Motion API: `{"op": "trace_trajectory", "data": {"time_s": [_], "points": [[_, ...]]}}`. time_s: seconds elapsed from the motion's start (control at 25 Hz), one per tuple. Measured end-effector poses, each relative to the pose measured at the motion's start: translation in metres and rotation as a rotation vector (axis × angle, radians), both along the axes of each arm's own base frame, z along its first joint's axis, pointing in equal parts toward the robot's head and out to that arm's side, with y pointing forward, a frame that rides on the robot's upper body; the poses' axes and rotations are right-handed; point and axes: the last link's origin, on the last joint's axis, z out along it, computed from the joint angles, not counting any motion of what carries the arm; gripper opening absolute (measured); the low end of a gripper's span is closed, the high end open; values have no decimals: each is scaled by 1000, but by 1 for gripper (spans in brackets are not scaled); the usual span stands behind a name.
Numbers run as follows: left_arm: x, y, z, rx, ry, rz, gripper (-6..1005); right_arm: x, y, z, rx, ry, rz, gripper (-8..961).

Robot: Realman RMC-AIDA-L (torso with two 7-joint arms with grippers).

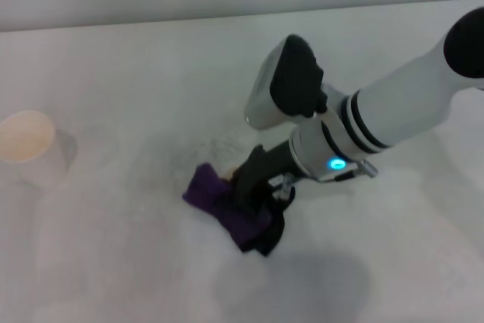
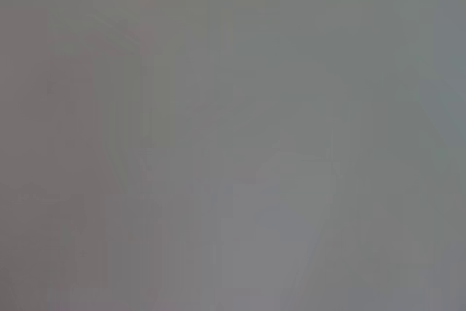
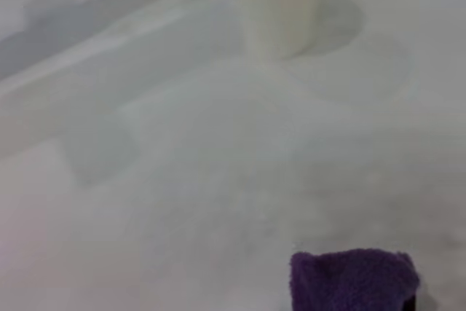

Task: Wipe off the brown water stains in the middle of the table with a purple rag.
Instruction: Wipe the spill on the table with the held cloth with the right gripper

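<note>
A sliver of brown water stains shows past the purple rag's far edge. I should sweep the rag back over the grey smudge [image 1: 216, 147] with my right gripper.
The purple rag [image 1: 219, 202] lies bunched on the white table [image 1: 113, 262] near its middle, with a blackish end toward the front. My right gripper [image 1: 255, 200] reaches down from the right and is shut on the purple rag, pressing it to the tabletop. A small tan sliver of the brown water stains [image 1: 233, 169] peeks out at the rag's far edge beside the gripper; the rest is covered. The right wrist view shows one corner of the purple rag [image 3: 353, 278] on the table [image 3: 182, 202]. My left gripper is out of view, and the left wrist view shows only plain grey.
A white paper cup [image 1: 26, 145] stands at the table's left side, also seen as the cup [image 3: 280, 5] in the right wrist view. A faint grey speckled smudge [image 1: 215, 144] lies just behind the rag. The table's far edge [image 1: 227, 17] runs along the back.
</note>
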Motion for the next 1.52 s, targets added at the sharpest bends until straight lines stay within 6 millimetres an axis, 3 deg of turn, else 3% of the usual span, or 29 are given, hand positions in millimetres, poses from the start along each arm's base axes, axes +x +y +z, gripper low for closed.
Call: {"op": "trace_trajectory", "data": {"time_s": [0.2, 0.48, 0.64, 0.88, 1.28, 1.52], "points": [[-1, 0, 2, 9, 0, 5, 865, 6, 22, 7, 101, -2, -48, 96], [-2, -2, 6, 25, 9, 4, 865, 15, 52, 32, 203, 28, -143, 98], [-2, -2, 6, 31, 9, 3, 866, 10, 52, 27, 187, 15, -127, 99], [-3, -3, 8, 44, 7, 7, 866, -13, 32, -3, 47, -24, -31, 101], [-3, -4, 8, 46, 5, 9, 865, -33, 8, -26, -59, -26, 61, 104], [-2, -3, 8, 46, 5, 7, 865, -27, 24, -27, 29, -51, 65, 106]]}}
